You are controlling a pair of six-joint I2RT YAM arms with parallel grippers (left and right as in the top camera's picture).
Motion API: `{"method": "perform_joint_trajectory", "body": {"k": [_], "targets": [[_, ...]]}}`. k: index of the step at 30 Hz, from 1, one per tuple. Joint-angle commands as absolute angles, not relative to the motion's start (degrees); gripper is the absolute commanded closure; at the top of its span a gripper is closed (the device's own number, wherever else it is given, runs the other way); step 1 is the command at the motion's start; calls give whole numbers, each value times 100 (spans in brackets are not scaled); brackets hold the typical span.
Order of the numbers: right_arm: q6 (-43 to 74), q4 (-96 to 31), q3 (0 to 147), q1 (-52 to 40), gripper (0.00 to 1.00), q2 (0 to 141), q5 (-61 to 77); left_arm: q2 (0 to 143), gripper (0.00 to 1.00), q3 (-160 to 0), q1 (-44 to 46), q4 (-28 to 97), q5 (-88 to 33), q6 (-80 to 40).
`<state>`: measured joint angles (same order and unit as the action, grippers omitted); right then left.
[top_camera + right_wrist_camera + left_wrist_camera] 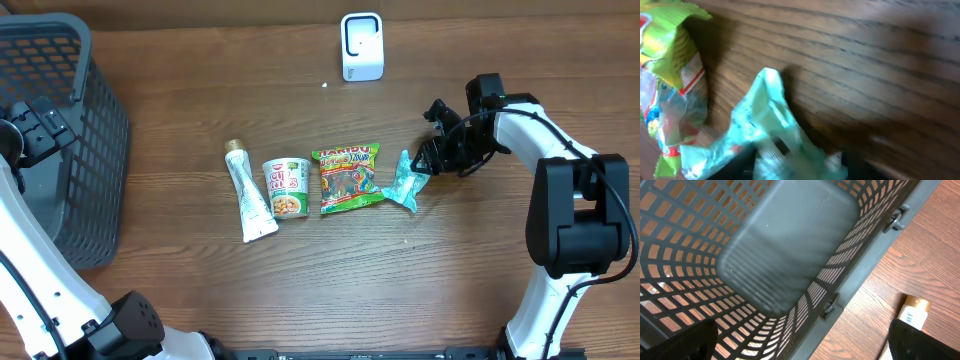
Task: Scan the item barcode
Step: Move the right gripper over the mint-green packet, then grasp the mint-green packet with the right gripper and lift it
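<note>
The teal packet's crumpled body (pixel 405 184) gathers up in my right gripper, so next I open and pinch one end to leave the barcode clear for the white scanner (pixel 362 46).
A crumpled teal packet (pixel 406 181) lies at the right end of a row of items on the wooden table. My right gripper (pixel 428 160) is at its upper right end. In the right wrist view the teal packet (pixel 770 130) fills the gap of the right gripper (pixel 795 167), and both dark fingers (pixel 732 167) press against its sides. A white scanner (pixel 361 45) stands upright at the back of the table. My left gripper (pixel 45 125) hangs open over the grey basket (pixel 70 200), with nothing between its fingers (pixel 690 342).
To the left of the packet lie a Haribo bag (pixel 349 178), a cup of noodles (pixel 286 188) and a white tube (pixel 248 192). The left wrist view looks into the basket (pixel 850 285), with the tube (pixel 914 312) beside it.
</note>
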<state>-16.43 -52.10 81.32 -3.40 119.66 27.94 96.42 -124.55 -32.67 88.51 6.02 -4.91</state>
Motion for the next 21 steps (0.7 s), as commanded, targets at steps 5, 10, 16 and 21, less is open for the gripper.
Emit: {"method": "perform_joint_trajectory", "body": {"k": [5,10,16,21], "targets": [[1253,-5793,8173,10,65,12055,659,9588,0,-12545,-3260,8842,596,-491],[1138,-6661,8506,403,43,12049,1072,9588,0,-12545,-3260,8842,596,-491],[180,-7435,9188,694,26,12044,2143,9588,0,-12547,-3260,8842,596,-491],[-635,-7380,9295,768,26,12046,2368,9588,0,-12547,-3260,8842,596,-491]]}}
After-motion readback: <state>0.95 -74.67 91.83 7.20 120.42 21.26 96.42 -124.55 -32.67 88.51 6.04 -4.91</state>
